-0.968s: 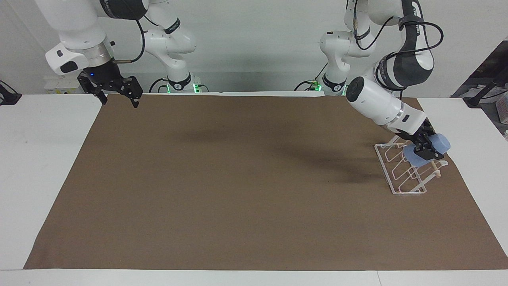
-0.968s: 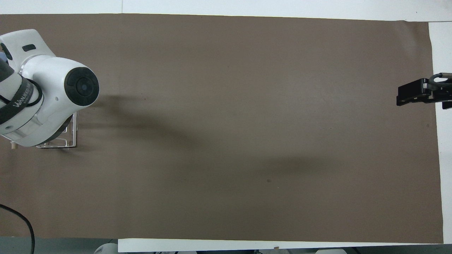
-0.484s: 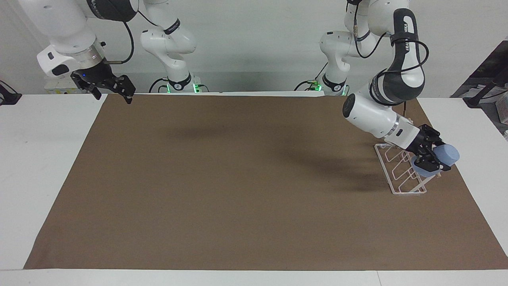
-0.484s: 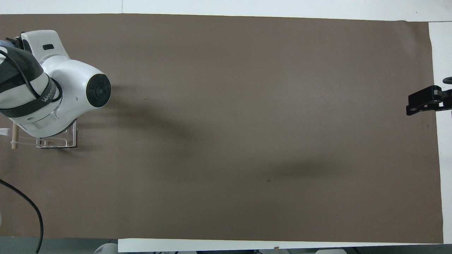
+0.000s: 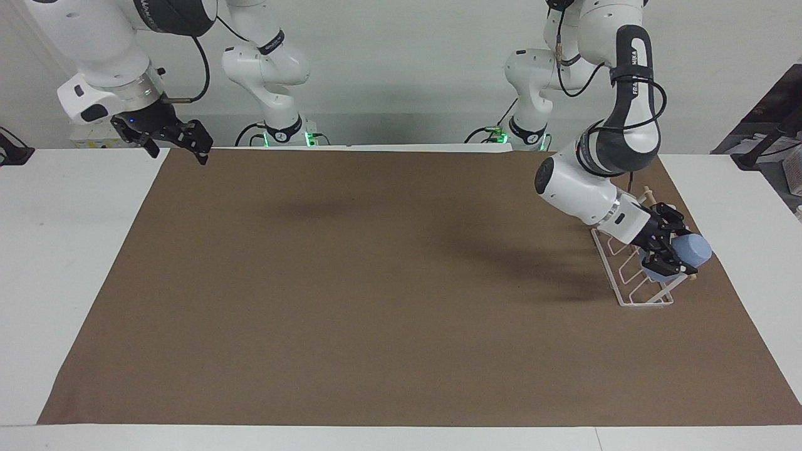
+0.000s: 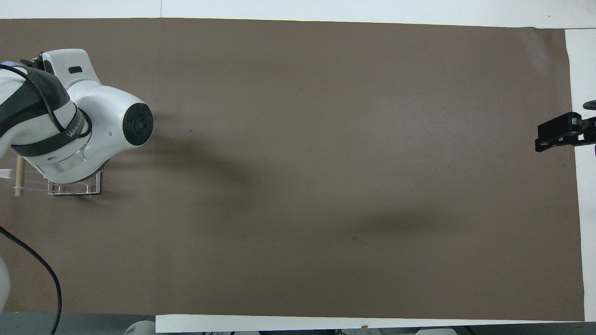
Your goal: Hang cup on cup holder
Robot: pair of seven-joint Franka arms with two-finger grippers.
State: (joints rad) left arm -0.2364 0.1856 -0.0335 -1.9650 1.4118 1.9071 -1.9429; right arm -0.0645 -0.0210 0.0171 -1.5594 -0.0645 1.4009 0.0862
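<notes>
The light blue cup (image 5: pixel 696 249) is hanging at a tilt over the cup holder's farthest wire. My left gripper should keep lowering the cup until it sits on the white wires (image 5: pixel 641 289).
The light blue cup (image 5: pixel 689 252) is tilted on its side in my left gripper (image 5: pixel 665 255), which is shut on it. It hangs low over the part of the white wire cup holder (image 5: pixel 630 289) farthest from the robots, by the wooden dowel (image 5: pixel 648 196). I cannot tell if the cup touches a prong. In the overhead view the left arm hides the cup and gripper; only a corner of the cup holder (image 6: pixel 77 188) and the dowel's end (image 6: pixel 19 173) show. My right gripper (image 5: pixel 177 145) is open and empty, and waits over the mat's side edge; it also shows in the overhead view (image 6: pixel 554 136).
A brown mat (image 5: pixel 376 282) covers most of the white table (image 5: pixel 62 250). The cup holder stands at the left arm's end of the mat. A black cable (image 6: pixel 42 270) hangs by the left arm near the robots' edge.
My left gripper has carried the cup lower and closer to the cup holder's prongs. My right gripper has drawn back a little toward its own end of the table.
</notes>
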